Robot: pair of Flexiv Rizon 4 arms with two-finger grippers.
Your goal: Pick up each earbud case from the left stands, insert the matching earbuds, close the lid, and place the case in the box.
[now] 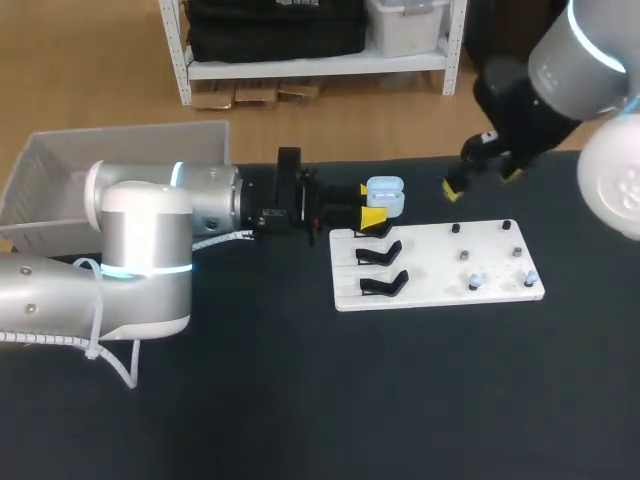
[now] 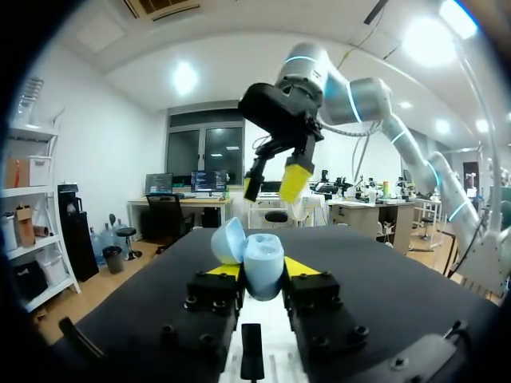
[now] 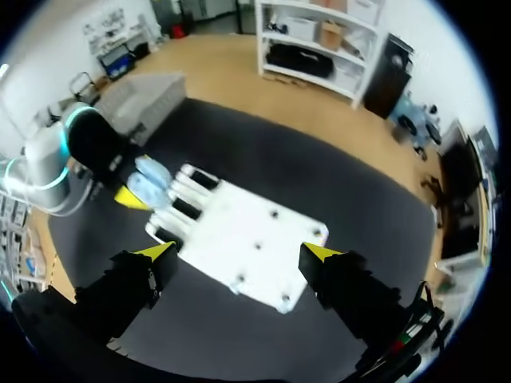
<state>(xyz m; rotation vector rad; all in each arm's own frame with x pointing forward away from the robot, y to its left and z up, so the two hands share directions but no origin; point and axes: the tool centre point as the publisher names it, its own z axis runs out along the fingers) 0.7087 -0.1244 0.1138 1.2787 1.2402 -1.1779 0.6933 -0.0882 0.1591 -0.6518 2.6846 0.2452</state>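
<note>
The pale blue earbud (image 1: 531,277) sits on top of a dark peg (image 1: 528,284). The earbud will come off when I lift it, and the peg will stay standing.
My left gripper (image 1: 374,204) is shut on a light blue earbud case (image 1: 386,197) with its lid open, held just off the back left corner of the white board (image 1: 440,262). In the left wrist view the case (image 2: 263,269) sits between the yellow tips, its lid (image 2: 227,240) tipped to one side. Black stands (image 1: 383,283) line the board's left side. Two small pale blue earbuds (image 1: 476,283) rest on the board's right part. My right gripper (image 1: 481,172) hangs open behind the board with nothing in it, and its own view looks down on the board (image 3: 247,239) and the case (image 3: 148,182).
A grey box (image 1: 60,180) stands at the table's back left, behind my left arm; the right wrist view also catches this box (image 3: 144,92). Several small dark pegs (image 1: 465,256) stick up from the board's right half. Dark table surface lies in front of the board.
</note>
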